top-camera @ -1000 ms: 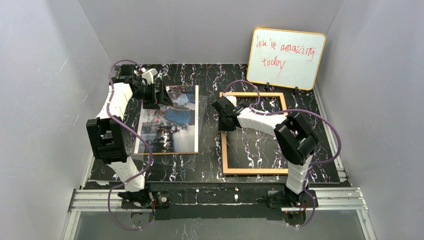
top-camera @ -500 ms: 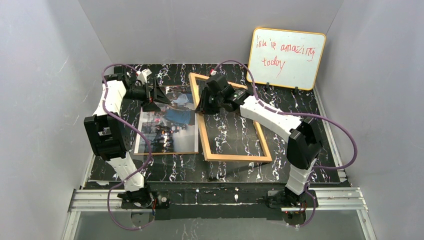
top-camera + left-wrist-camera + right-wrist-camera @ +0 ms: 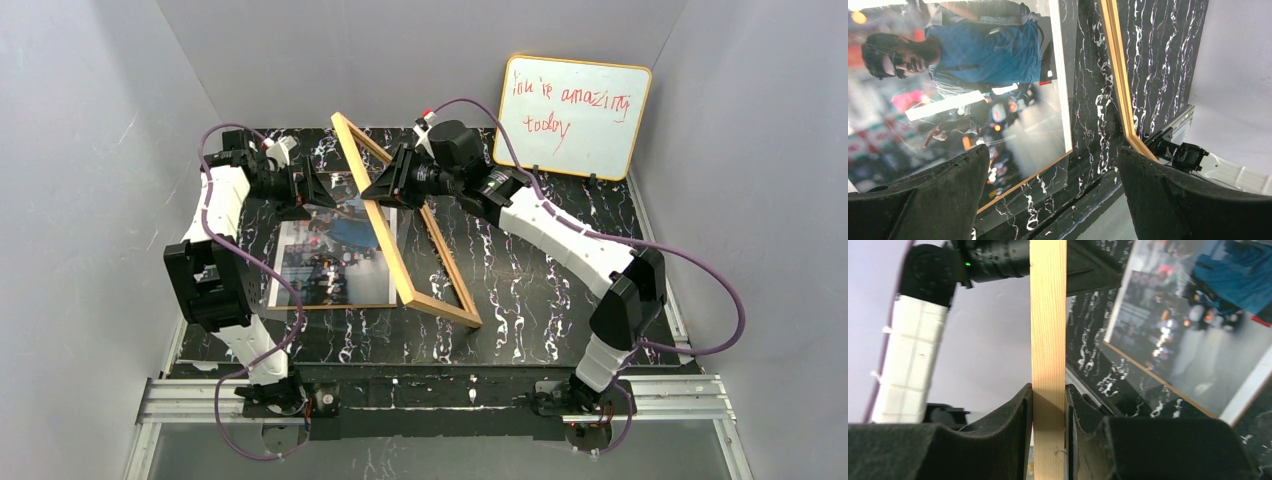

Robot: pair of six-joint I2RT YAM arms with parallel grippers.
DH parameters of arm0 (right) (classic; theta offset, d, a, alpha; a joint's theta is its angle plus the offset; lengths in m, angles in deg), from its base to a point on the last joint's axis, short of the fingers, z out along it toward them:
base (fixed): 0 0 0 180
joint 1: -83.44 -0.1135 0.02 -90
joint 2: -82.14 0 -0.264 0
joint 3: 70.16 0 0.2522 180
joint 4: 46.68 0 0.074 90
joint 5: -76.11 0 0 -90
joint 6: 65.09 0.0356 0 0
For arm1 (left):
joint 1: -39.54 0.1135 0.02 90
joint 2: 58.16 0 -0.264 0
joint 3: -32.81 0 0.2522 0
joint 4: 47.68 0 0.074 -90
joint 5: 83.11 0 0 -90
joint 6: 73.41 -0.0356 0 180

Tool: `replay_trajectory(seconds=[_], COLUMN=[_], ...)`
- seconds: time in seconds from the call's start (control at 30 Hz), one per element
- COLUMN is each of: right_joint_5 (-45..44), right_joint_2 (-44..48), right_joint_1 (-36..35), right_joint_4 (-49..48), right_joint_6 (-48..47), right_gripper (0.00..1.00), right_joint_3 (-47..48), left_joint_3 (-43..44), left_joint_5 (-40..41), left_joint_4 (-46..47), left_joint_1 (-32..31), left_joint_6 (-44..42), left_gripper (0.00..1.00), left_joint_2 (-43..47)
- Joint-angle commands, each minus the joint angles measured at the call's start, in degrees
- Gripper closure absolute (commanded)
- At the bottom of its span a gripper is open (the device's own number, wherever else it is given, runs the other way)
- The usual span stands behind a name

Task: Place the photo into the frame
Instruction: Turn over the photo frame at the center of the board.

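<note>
The frame's lower bar [image 3: 447, 256] is clear of the photo, so my right gripper should swing the raised bar [image 3: 388, 245] over next until the frame is upright, and then let go.
The photo [image 3: 335, 250], a glossy print with people in blue, lies face up on the table's left half on a brown panel whose edge [image 3: 340, 306] shows at the front. It fills the left half of the left wrist view [image 3: 973, 65]. The light-orange wooden frame [image 3: 392, 250] stands tilted up on its near corner, leaning over the photo's right side. My right gripper [image 3: 385, 190] is shut on the frame's raised bar [image 3: 1048, 315], which sits between its pads [image 3: 1049, 395]. My left gripper [image 3: 322, 188] hovers open and empty over the photo's far end [image 3: 1053, 160], with the frame's bar [image 3: 1120, 90] to its right.
A whiteboard [image 3: 575, 115] with red writing leans against the back wall at the right. The black marbled table [image 3: 560, 280] is walled in by grey panels at left, back and right. A metal rail [image 3: 430, 395] runs along the near edge.
My right gripper has lifted the frame from flat on the right half, swung it left and tipped it up on edge beside the photo. My left gripper has barely moved.
</note>
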Motion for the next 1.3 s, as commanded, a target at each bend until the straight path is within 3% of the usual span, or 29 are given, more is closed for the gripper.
replay_trajectory(seconds=[0.0,0.17,0.43,0.63,0.67,0.7,0.77,0.8,0.9,1.07,1.27], right_joint_5=[3.96,6.20,11.32,13.19,13.94,14.76,16.22,16.94,17.74,13.16,2.38], right_joint_2=[5.52,9.76,15.70,17.57,17.80,18.08,18.76,19.11,19.31,16.20,14.41], right_joint_1=[2.40,6.06,12.30,15.11,15.66,16.33,17.74,18.59,20.95,22.14,22.15], right_joint_4=[-11.64,-19.97,-39.10,-38.55,-38.14,-37.20,-34.18,-32.23,-19.00,11.81,29.47], right_joint_6=[7.74,14.33,29.93,30.72,30.52,30.08,27.92,26.21,15.96,-5.05,-19.83], right_gripper=[0.99,0.99,0.99,0.99,0.95,0.84,0.59,0.51,0.38,0.29,0.31], right_joint_3=[-0.80,-8.89,-29.74,-32.02,-32.36,-32.64,-32.69,-32.37,-26.68,-10.73,1.37], left_joint_3=[0.22,2.31,10.64,16.75,18.10,19.22,21.55,22.70,25.89,30.15,31.19], left_joint_5=[1.55,6.31,16.01,24.28,25.54,26.77,29.01,29.80,32.37,33.84,34.64], left_joint_4=[2.51,7.71,12.99,13.83,13.79,13.79,13.79,13.65,12.84,12.46,11.40], left_joint_1=[-0.80,-6.16,-18.47,-27.47,-28.74,-29.94,-32.48,-33.43,-36.27,-39.18,-39.73], left_joint_6=[3.15,7.70,14.09,14.89,14.92,14.93,14.88,14.78,13.40,11.71,10.26], left_gripper=[0.02,0.02,0.02,0.02,0.02,0.02,0.02,0.02,0.02,0.02,0.02], left_joint_2=[4.93,6.29,3.47,-0.24,-1.12,-2.07,-3.99,-5.07,-7.66,-10.69,-12.66])
